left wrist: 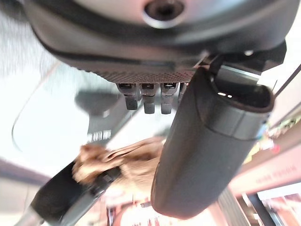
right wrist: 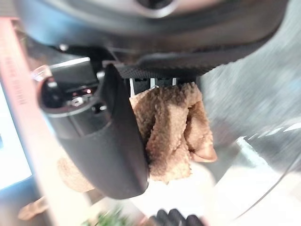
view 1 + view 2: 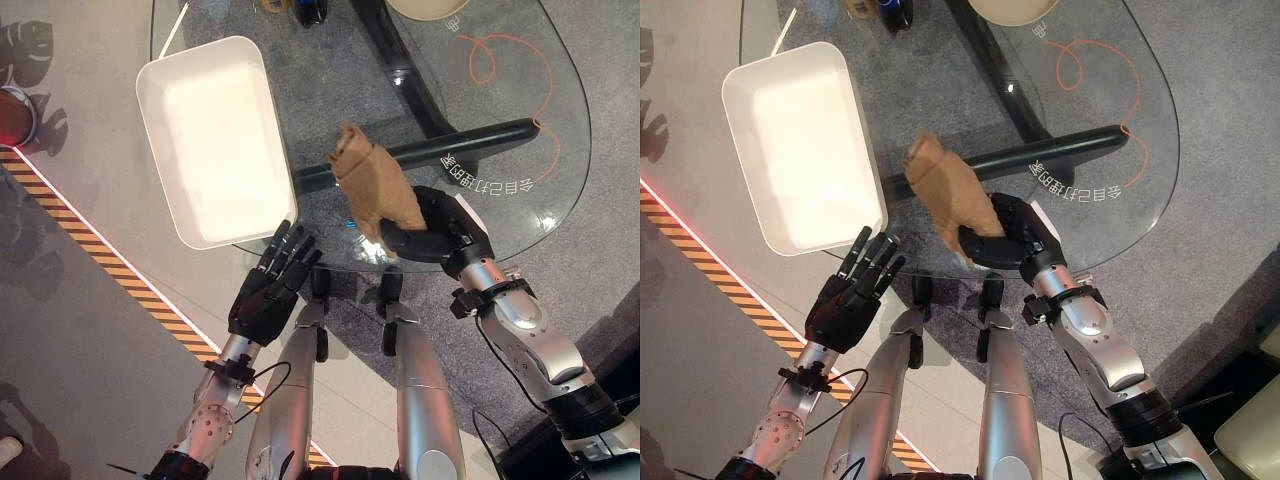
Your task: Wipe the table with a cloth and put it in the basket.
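Note:
The brown cloth will stay a compact bundle when the robot carries it into the basket, because layered folds gather it into a narrow bundle.
A brown cloth is bunched in my right hand, whose fingers and thumb are curled round it above the near edge of the round glass table. The right wrist view shows the cloth pinched against the thumb. A white rectangular basket stands at the table's left edge. My left hand hangs open, fingers straight, just below the basket's near corner and off the table.
A dark tube of the table's frame runs under the glass behind the cloth. An orange looped marking is on the glass at the far right. A striped orange floor line runs on the left.

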Controlling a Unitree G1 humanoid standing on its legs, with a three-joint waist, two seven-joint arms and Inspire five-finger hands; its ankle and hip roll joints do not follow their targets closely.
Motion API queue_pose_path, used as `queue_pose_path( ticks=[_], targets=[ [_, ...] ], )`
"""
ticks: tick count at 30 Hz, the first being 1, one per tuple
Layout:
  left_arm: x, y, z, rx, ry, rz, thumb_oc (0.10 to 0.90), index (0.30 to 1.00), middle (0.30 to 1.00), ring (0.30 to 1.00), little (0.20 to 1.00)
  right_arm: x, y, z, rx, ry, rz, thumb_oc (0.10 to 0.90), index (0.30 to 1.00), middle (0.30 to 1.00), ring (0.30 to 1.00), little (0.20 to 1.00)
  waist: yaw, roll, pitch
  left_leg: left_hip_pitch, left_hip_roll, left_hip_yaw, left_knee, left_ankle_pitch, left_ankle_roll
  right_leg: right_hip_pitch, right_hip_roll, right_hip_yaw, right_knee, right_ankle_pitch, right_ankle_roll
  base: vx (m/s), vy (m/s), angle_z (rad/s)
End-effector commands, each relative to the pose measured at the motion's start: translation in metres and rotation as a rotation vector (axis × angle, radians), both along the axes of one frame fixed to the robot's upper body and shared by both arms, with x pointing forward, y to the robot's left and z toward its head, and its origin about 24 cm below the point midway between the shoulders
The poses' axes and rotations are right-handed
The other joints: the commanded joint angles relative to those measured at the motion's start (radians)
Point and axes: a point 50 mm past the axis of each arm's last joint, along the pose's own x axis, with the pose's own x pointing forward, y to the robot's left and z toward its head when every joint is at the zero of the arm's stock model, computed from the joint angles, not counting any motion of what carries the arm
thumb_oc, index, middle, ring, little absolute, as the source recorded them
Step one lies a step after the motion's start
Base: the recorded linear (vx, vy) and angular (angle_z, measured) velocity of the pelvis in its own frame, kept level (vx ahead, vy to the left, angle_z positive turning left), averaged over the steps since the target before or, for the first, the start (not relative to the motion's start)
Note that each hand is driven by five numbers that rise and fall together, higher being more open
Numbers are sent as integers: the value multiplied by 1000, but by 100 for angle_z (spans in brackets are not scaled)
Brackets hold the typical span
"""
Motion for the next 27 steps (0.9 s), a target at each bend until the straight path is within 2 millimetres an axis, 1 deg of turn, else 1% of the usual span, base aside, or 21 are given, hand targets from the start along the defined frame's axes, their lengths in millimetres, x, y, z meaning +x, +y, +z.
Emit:
queue_pose_path(
  ticks=[1,6,11,13,19,24,27],
  targets=[
    [-3,-5,32,-29,-188,-80,800,900,900,900,900,-35,36,79,135,-422,343,100,300,300,300,200,1,2,-23,32,-29,31,60,-114,27,34,60,-36,-34,4,8,0,0,0],
    [0,-11,40,-25,-192,-119,800,900,900,900,900,-38,41,83,139,-446,387,100,300,300,300,200,-2,-4,-23,34,-32,35,53,-112,28,36,63,-30,-48,14,12,0,0,0],
    [-1,-10,39,-47,-189,-129,800,900,900,900,900,-41,42,80,141,-450,413,100,300,300,300,200,-3,-6,-23,39,-36,34,51,-111,27,46,63,-24,-60,18,13,-9,0,-2],
    [0,-10,43,-74,-211,-138,800,900,900,900,900,-41,43,79,121,-444,428,100,300,300,300,200,-3,-7,-23,41,-37,35,49,-111,28,49,61,-25,-66,20,13,0,0,0],
    [5,-8,65,-91,-287,-99,800,900,900,900,900,-42,54,71,20,-408,478,100,300,300,300,200,1,-19,-23,41,-38,31,43,-103,24,56,60,-29,-75,24,14,0,-5,0],
    [9,-5,88,-118,-359,-56,800,900,900,900,900,-39,60,60,-105,-359,480,100,300,300,300,200,7,-30,-23,34,-39,26,35,-93,21,54,59,-38,-82,27,14,-1,-27,1],
    [11,-3,95,-120,-366,-22,800,900,900,900,900,-40,63,55,-158,-340,500,100,300,300,300,200,10,-33,-23,30,-41,21,34,-90,20,53,59,-41,-84,26,13,0,0,0]
  ],
)
